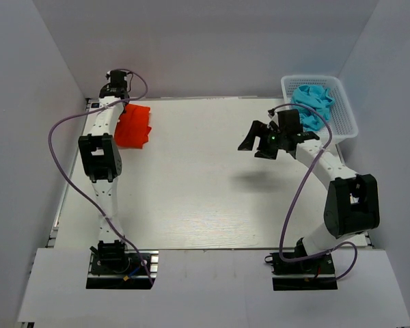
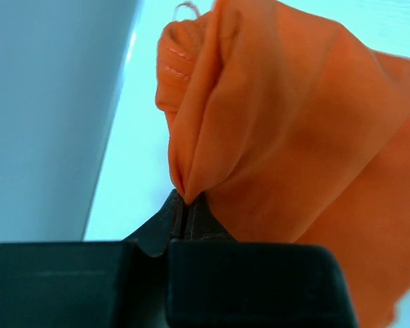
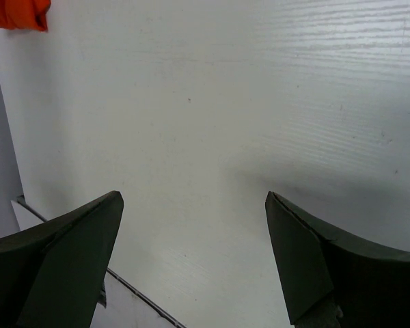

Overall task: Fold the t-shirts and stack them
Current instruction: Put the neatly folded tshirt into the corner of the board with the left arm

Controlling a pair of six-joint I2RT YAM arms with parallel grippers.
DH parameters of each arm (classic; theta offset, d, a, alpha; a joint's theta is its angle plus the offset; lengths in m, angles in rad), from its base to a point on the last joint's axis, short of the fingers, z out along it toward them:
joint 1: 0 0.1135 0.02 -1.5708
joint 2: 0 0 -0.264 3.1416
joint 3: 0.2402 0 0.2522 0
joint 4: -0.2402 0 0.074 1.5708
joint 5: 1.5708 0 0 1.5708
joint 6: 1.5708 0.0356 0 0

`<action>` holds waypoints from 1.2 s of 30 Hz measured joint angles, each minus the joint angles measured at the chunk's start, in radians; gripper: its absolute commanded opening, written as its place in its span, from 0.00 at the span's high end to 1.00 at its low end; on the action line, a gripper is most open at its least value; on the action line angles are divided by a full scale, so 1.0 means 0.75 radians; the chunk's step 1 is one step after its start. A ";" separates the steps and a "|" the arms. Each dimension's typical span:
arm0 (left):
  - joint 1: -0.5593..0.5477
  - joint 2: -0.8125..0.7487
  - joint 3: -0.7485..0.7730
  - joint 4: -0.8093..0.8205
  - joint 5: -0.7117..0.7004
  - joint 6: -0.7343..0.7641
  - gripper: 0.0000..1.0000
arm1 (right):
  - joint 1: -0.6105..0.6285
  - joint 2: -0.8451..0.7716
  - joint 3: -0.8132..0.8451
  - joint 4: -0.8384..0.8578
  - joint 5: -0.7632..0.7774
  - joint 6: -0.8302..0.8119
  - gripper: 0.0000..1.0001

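The table is clear between the orange-red t-shirt's pinched edge (image 2: 188, 179) and the wall, so my left gripper should go on pulling until the t-shirt gets to the table's far corner (image 1: 91, 103).
A folded orange-red t-shirt (image 1: 134, 126) lies at the table's far left. My left gripper (image 1: 117, 87) is at its far left corner, shut on a pinch of the shirt's edge; in the left wrist view the cloth (image 2: 294, 123) bulges out from my closed fingertips (image 2: 184, 201). A crumpled blue t-shirt (image 1: 311, 104) lies in the white basket (image 1: 347, 117) at the far right. My right gripper (image 1: 258, 142) hangs open and empty above the bare table, left of the basket; in the right wrist view its two fingers (image 3: 75, 253) stand wide apart.
White walls close in the table on the left, back and right. The orange shirt's corner shows at the top left of the right wrist view (image 3: 17, 14). Purple cables loop beside both arms.
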 measured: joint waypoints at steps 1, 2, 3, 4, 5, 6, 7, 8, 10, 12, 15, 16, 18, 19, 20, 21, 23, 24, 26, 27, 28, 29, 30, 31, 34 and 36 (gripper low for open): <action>0.020 0.024 0.017 0.024 0.005 0.034 1.00 | -0.004 0.008 0.020 -0.006 0.000 -0.001 0.09; 0.037 0.041 0.024 0.045 0.010 0.066 1.00 | -0.007 0.015 0.041 -0.011 0.000 -0.002 0.09; 0.053 0.053 0.024 0.064 0.014 0.095 1.00 | -0.011 0.020 0.058 -0.015 -0.002 -0.002 0.09; 0.068 0.066 0.024 0.081 0.020 0.121 1.00 | -0.012 0.025 0.074 -0.017 -0.007 -0.002 0.09; 0.079 0.074 0.024 0.097 0.024 0.140 1.00 | -0.013 0.032 0.089 -0.018 -0.011 -0.002 0.09; 0.091 0.085 0.030 0.107 0.029 0.157 1.00 | -0.016 0.042 0.103 -0.019 -0.016 -0.003 0.09; 0.102 0.099 0.053 0.111 0.035 0.169 1.00 | -0.019 0.052 0.115 -0.018 -0.022 -0.002 0.09; 0.114 0.120 0.088 0.124 0.049 0.178 1.00 | -0.020 0.066 0.129 -0.018 -0.030 -0.002 0.09; 0.131 0.142 0.121 0.172 0.072 0.197 1.00 | -0.021 0.097 0.145 -0.019 -0.045 -0.001 0.09; 0.145 0.144 0.124 0.217 0.081 0.219 1.00 | -0.022 0.127 0.150 -0.020 -0.061 0.000 0.09; 0.164 0.161 0.160 0.264 0.112 0.236 1.00 | -0.022 0.155 0.150 -0.028 -0.084 0.003 0.09; 0.170 0.169 0.170 0.279 0.122 0.238 1.00 | -0.021 0.160 0.150 -0.028 -0.090 0.003 0.09; 0.179 0.181 0.186 0.294 0.131 0.241 0.96 | -0.022 0.162 0.150 -0.028 -0.098 0.004 0.09; 0.183 0.185 0.186 0.301 0.133 0.241 0.80 | -0.022 0.162 0.150 -0.027 -0.101 0.004 0.09; 0.184 0.191 0.186 0.304 0.127 0.239 0.56 | -0.021 0.161 0.150 -0.026 -0.104 0.004 0.09; 0.185 0.196 0.186 0.312 0.116 0.239 0.01 | -0.021 0.161 0.150 -0.026 -0.104 0.004 0.09; 0.187 0.204 0.185 0.333 0.078 0.219 0.00 | -0.021 0.160 0.149 -0.022 -0.103 0.007 0.09; 0.188 0.205 0.185 0.338 0.063 0.209 0.00 | -0.021 0.158 0.149 -0.019 -0.100 0.008 0.09; 0.189 0.201 0.187 0.351 0.044 0.190 0.00 | -0.021 0.149 0.149 -0.017 -0.091 0.008 0.09; 0.189 0.199 0.192 0.350 0.042 0.179 0.00 | -0.021 0.142 0.149 -0.017 -0.084 0.008 0.09; 0.188 0.195 0.193 0.349 0.042 0.162 0.00 | -0.021 0.135 0.148 -0.015 -0.081 0.008 0.09; 0.185 0.183 0.193 0.336 0.046 0.138 0.00 | -0.021 0.124 0.147 -0.013 -0.077 0.008 0.09; 0.182 0.172 0.192 0.328 0.051 0.123 0.00 | -0.021 0.114 0.147 -0.008 -0.074 0.008 0.09; 0.179 0.148 0.176 0.314 0.072 0.094 0.00 | -0.021 0.098 0.138 0.011 -0.073 0.010 0.09; 0.154 -0.020 0.023 0.269 0.145 -0.042 0.00 | -0.021 0.013 0.075 0.064 -0.055 0.013 0.09; 0.125 -0.191 -0.132 0.240 0.192 -0.146 0.00 | -0.020 -0.055 0.035 0.072 -0.030 0.012 0.09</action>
